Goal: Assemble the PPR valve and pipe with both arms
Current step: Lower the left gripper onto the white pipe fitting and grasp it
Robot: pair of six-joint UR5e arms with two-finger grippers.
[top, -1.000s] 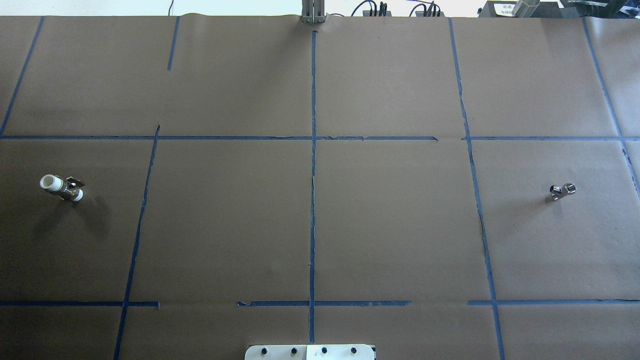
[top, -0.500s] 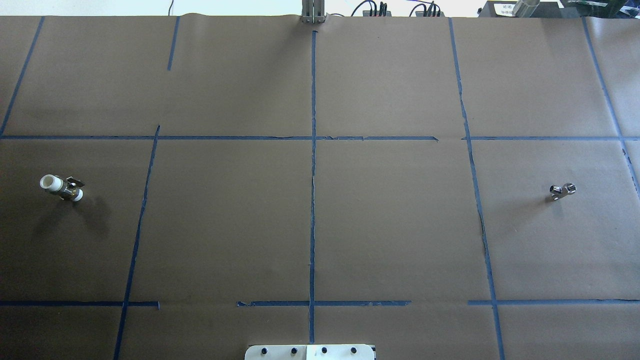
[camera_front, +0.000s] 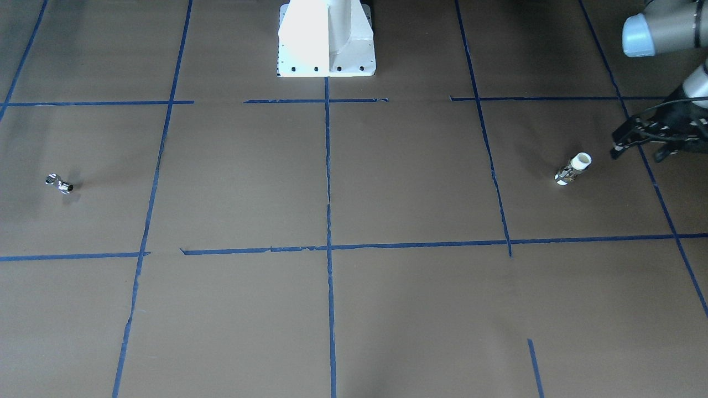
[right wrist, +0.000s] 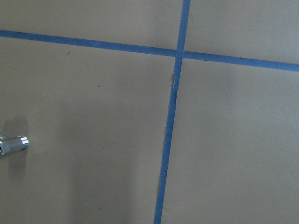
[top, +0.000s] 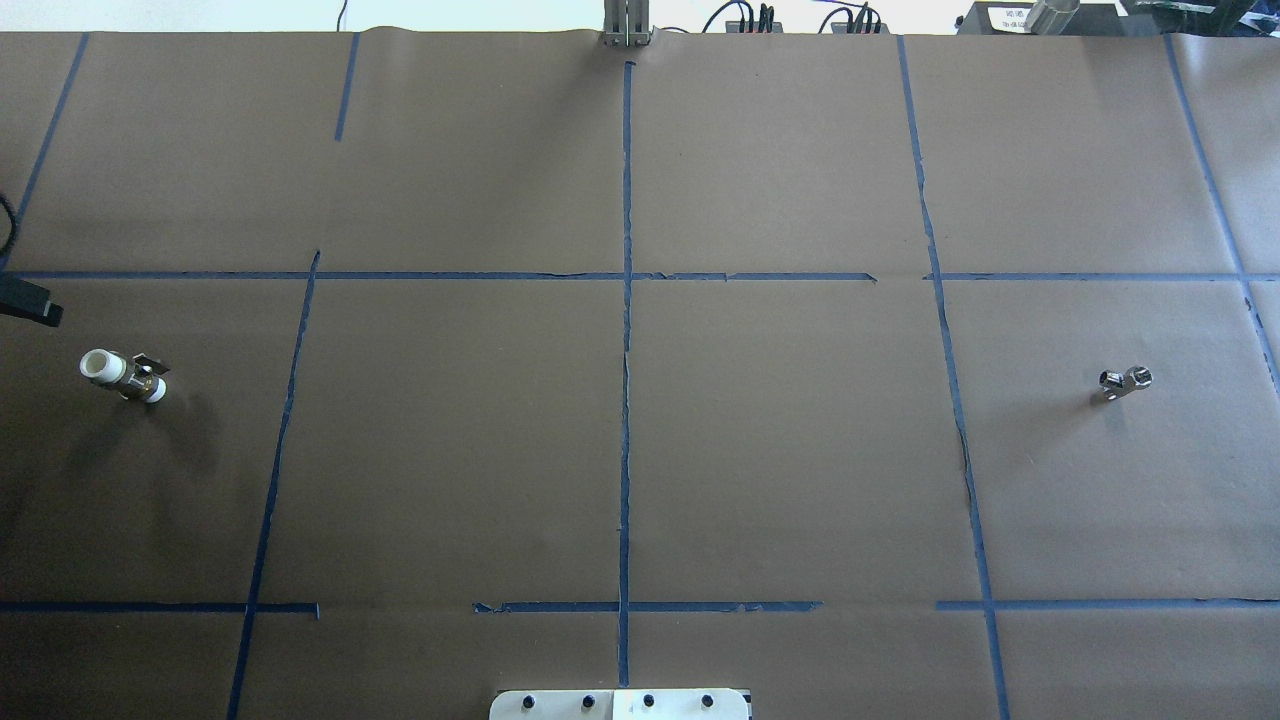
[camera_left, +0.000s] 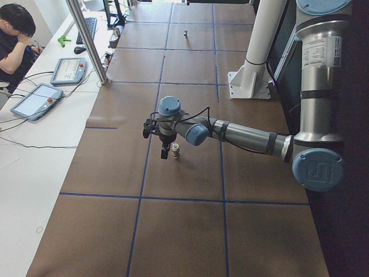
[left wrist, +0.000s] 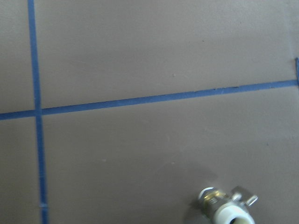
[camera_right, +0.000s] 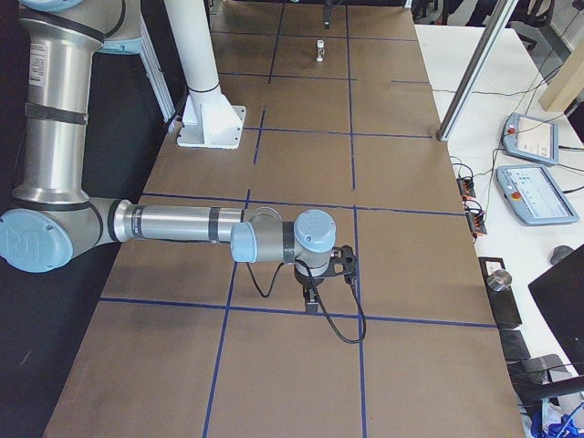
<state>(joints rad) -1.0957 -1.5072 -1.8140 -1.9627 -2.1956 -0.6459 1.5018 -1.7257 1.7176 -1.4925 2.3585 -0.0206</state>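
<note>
I expect the PPR valve (camera_front: 573, 169) to stand on its own when I carry it over and put it down, because it is resting upright on its flat white lower end (camera_front: 562, 182).
The PPR valve (top: 125, 375), with white ends and a brass middle, lies on the brown paper at the table's left. It also shows in the front view (camera_front: 573, 168) and at the bottom of the left wrist view (left wrist: 229, 208). My left gripper (camera_front: 636, 153) hovers just outside the valve, open and empty; one finger (top: 30, 306) pokes into the overhead view's left edge. The chrome pipe (top: 1124, 382) lies at the far right, also at the right wrist view's left edge (right wrist: 11, 144). My right gripper (camera_right: 313, 297) shows only in the right side view; I cannot tell its state.
Blue tape lines (top: 626, 330) divide the brown paper into squares. The white pedestal base (camera_front: 326, 38) stands at the robot's side. An aluminium post (camera_left: 86, 40) rises at the far edge, with tablets (camera_left: 34, 99) and an operator (camera_left: 14, 34) beyond.
A finger of my left gripper has come into the overhead view at the left edge, above the valve. The valve and the pipe have not moved.
</note>
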